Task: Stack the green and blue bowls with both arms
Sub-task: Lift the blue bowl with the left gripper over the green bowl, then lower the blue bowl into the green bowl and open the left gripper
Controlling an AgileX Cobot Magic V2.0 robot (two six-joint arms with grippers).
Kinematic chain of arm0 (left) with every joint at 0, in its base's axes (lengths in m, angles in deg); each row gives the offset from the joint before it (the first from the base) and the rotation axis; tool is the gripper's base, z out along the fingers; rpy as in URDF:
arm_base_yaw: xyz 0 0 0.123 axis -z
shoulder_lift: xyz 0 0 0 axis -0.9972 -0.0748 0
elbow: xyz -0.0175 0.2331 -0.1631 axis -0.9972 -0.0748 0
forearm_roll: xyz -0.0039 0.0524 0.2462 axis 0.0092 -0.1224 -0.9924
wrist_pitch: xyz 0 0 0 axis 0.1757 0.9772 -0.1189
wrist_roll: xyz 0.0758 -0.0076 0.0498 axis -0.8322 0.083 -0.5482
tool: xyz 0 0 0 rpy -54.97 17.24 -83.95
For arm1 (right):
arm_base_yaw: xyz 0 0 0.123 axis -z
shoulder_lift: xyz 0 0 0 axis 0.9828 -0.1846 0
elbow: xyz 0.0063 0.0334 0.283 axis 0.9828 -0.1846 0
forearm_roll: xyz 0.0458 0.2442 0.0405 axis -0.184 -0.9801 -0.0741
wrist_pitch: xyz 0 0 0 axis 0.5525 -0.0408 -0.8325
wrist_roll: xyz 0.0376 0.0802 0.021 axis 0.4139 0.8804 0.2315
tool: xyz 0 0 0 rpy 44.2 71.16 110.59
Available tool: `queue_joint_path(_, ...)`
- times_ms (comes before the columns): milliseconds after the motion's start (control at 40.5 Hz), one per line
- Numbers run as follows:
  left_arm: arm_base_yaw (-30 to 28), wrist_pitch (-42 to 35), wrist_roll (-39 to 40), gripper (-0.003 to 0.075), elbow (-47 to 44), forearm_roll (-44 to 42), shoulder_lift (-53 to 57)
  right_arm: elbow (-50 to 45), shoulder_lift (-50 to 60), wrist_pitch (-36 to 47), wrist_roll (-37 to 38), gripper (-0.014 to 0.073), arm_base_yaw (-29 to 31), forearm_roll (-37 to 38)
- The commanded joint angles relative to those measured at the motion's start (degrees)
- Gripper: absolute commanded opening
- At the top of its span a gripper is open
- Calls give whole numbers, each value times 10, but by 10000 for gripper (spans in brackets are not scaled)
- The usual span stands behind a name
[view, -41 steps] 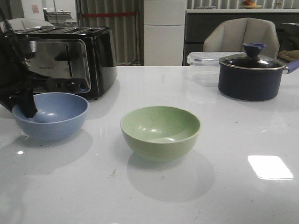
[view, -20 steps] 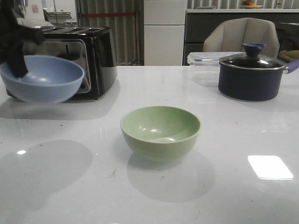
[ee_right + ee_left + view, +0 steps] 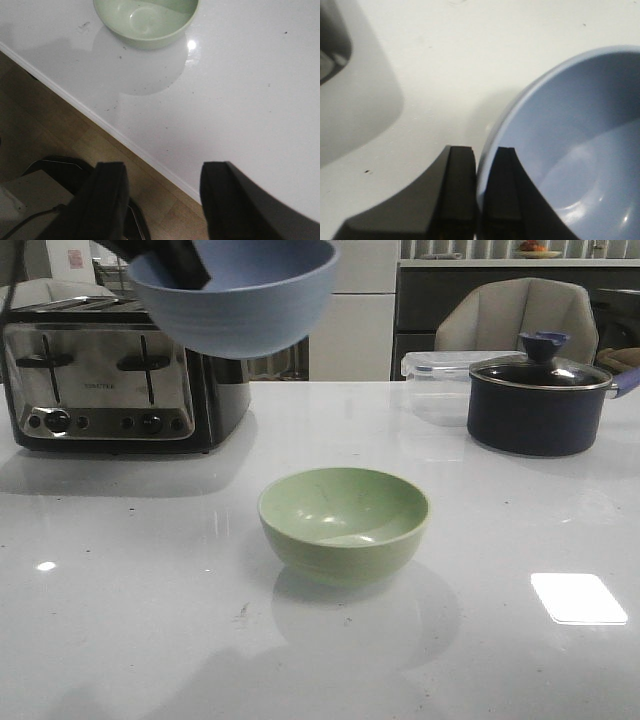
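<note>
My left gripper is holding the blue bowl hanging base down (image 3: 240,315), and the green bowl is open and empty. The gripper should keep going down toward the green bowl's inside (image 3: 345,508) and let go there.
The pale green bowl (image 3: 344,521) stands upright on the white table, in the middle; it also shows in the right wrist view (image 3: 146,21). My left gripper (image 3: 180,262) is shut on the rim of the dusty blue bowl (image 3: 240,295) and holds it high in the air, up and to the left of the green bowl. In the left wrist view the two fingers pinch the blue bowl's rim (image 3: 560,145), one inside and one outside. My right gripper (image 3: 162,172) is open and empty over the table's near edge, and is not in the front view.
A black and steel toaster (image 3: 110,375) stands at the back left. A dark navy lidded pot (image 3: 540,400) and a clear plastic box (image 3: 435,375) stand at the back right. The table's near edge (image 3: 125,140) and floor show below my right gripper.
My left gripper has lifted the blue bowl from the table at the left, up and to the right, to in front of the toaster's upper right corner. The green bowl has not moved.
</note>
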Motion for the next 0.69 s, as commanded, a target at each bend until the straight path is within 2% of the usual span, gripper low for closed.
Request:
queue_joint_path(0, 33, -21, -6, 98, 22, 20, 11, 16, 4, 29, 1, 450, 2, 3)
queue_joint_path(222, 81, -49, -7, 98, 22, 20, -45, 16, 4, 29, 1, 450, 2, 3)
queue_joint_path(666, 84, -116, -7, 98, 22, 11, -141, 16, 4, 29, 1, 450, 2, 3)
